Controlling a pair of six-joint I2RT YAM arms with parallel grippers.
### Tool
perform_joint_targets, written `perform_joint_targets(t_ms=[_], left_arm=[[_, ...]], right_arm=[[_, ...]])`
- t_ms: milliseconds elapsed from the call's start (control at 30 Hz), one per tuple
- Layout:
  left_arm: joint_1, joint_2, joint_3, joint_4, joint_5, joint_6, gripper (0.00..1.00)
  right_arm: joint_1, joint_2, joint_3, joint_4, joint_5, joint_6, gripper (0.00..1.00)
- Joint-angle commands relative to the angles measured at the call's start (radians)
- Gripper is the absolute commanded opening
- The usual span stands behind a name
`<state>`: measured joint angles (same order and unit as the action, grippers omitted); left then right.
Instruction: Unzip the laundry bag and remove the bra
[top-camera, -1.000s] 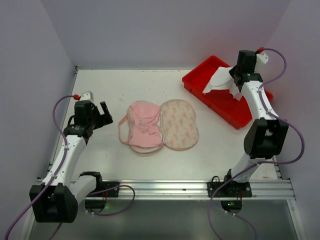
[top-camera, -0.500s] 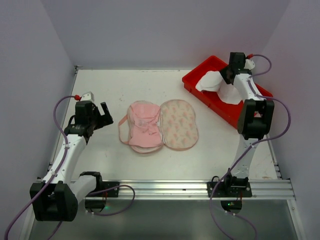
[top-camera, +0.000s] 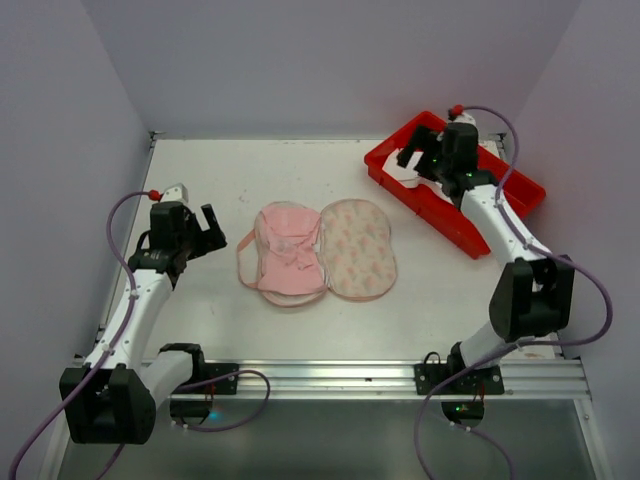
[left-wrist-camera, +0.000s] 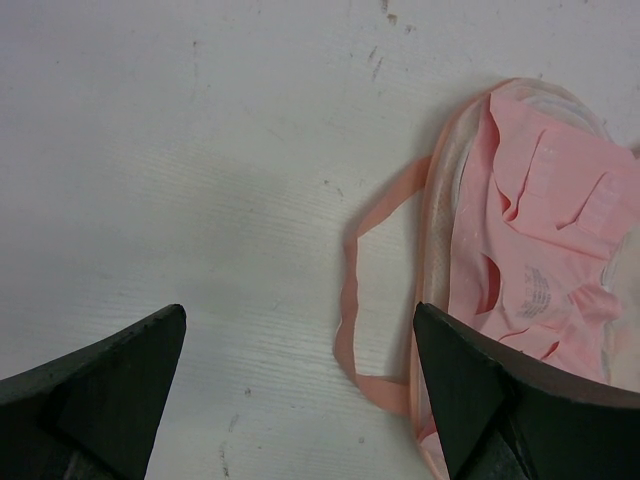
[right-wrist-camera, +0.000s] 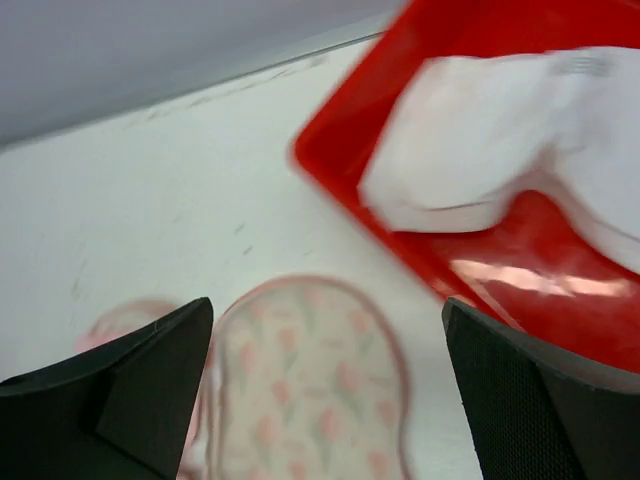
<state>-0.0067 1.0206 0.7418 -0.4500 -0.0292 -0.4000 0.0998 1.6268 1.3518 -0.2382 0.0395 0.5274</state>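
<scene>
My right gripper should keep going toward the fabric's middle (top-camera: 289, 244) and close there, since the laundry bag's printed cream half (top-camera: 359, 250) lies clear of the pink fabric.
The laundry bag (top-camera: 358, 248) lies unzipped and spread flat mid-table, its printed cream half (right-wrist-camera: 310, 390) on the right. Its left half holds crumpled pink fabric (left-wrist-camera: 540, 230), and a pink strap loop (left-wrist-camera: 350, 300) trails onto the table. The white bra (top-camera: 408, 176) lies in the red tray (top-camera: 470, 235), and the right wrist view shows the bra (right-wrist-camera: 500, 140) there too. My right gripper (top-camera: 415, 152) hovers over the tray's far-left end, open (right-wrist-camera: 327, 305) and empty. My left gripper (top-camera: 213, 228) stands open (left-wrist-camera: 300, 312) left of the bag, holding nothing, its right finger close to the bag's edge.
The red tray's corner (right-wrist-camera: 340, 185) sits at the table's back right, angled. Grey walls close in the white table (top-camera: 200, 180) on the left, back and right. Both arm bases are bolted to the rail at the near edge.
My right gripper has opened and let go of the white bra, which now lies in the red tray. That arm has swung down and left over the tray. The left arm has not moved.
</scene>
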Motion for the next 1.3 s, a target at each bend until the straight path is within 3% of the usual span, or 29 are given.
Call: perform_joint_targets(t_ms=[0,133,333,600,800,1033,1200,1267], left_arm=[[0.007,-0.028,0.004,0.036,0.015,0.021,1.0],[0.007,-0.034,-0.001,0.039,0.021,0.02,0.99],[0.007,-0.037,-0.002,0.037,0.025,0.021,0.99],[0.007,-0.042,-0.004,0.037,0.023,0.023,0.99],[0.007,-0.036,-0.005,0.037,0.025,0.024,0.99],[0.007,-0.03,-0.004,0.039,0.025,0.024,0.99],[0.007,-0.025,-0.004,0.039,0.025,0.024,0.99],[0.007,-0.024,-0.005,0.037,0.025,0.024,0.99]], right_arm=[[0.177,-0.099,-0.062,0.085,-0.222,-0.358,0.98],[0.415,-0.076,-0.082,0.016,-0.303,-0.516,0.99],[0.604,0.104,0.027,-0.051,-0.302,-0.658,0.99],[0.698,0.338,0.197,-0.076,-0.321,-0.731,0.99],[0.718,0.45,0.274,-0.098,-0.326,-0.731,0.89],[0.724,0.467,0.196,-0.04,-0.317,-0.704,0.68],[0.727,0.464,0.188,-0.033,-0.342,-0.695,0.33],[0.726,0.453,0.184,-0.026,-0.345,-0.693,0.25]])
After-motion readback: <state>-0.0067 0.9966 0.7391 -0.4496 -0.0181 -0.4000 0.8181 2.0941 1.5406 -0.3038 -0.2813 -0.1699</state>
